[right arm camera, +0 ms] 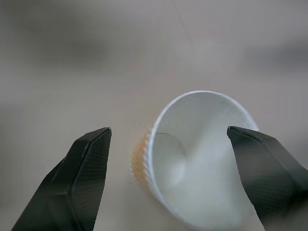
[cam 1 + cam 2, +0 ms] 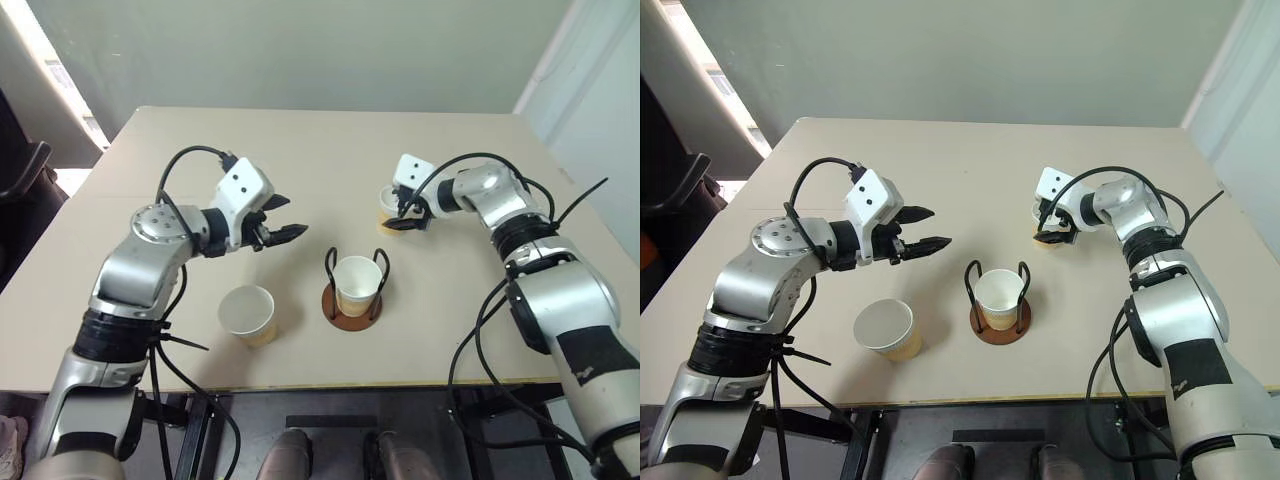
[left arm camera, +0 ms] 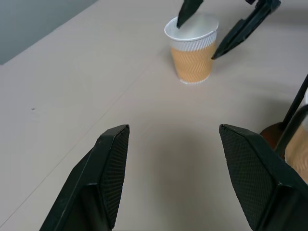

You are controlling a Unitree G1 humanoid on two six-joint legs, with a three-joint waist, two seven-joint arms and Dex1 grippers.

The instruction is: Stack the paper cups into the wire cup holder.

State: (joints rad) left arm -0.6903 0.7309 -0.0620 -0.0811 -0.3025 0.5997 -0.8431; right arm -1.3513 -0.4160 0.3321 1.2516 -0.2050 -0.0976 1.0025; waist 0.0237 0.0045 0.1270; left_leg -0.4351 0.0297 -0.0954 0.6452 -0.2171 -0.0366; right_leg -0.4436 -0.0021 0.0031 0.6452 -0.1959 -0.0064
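The loose paper cup [image 2: 249, 315] gets narrower toward its base, so it will sit almost to its rim inside the holder's open cup [image 2: 357, 278] when I lower it.
One paper cup [image 2: 357, 283] stands upright inside the wire cup holder [image 2: 350, 312] at the table's middle front. A second paper cup [image 2: 247, 312] stands loose to the holder's left, near the front edge. A third paper cup [image 3: 192, 54] stands behind and right of the holder. My right gripper [image 2: 405, 216] is open, tilted down over this cup, with one finger on either side of its rim [image 1: 202, 159] and not closed on it. My left gripper [image 2: 287, 218] is open and empty, hovering level above the table, left of the holder and behind the loose cup.
The beige table [image 2: 300, 150] is bare behind the cups. Its front edge runs just below the loose cup and the holder. A dark chair [image 2: 20, 190] stands off the table's left side.
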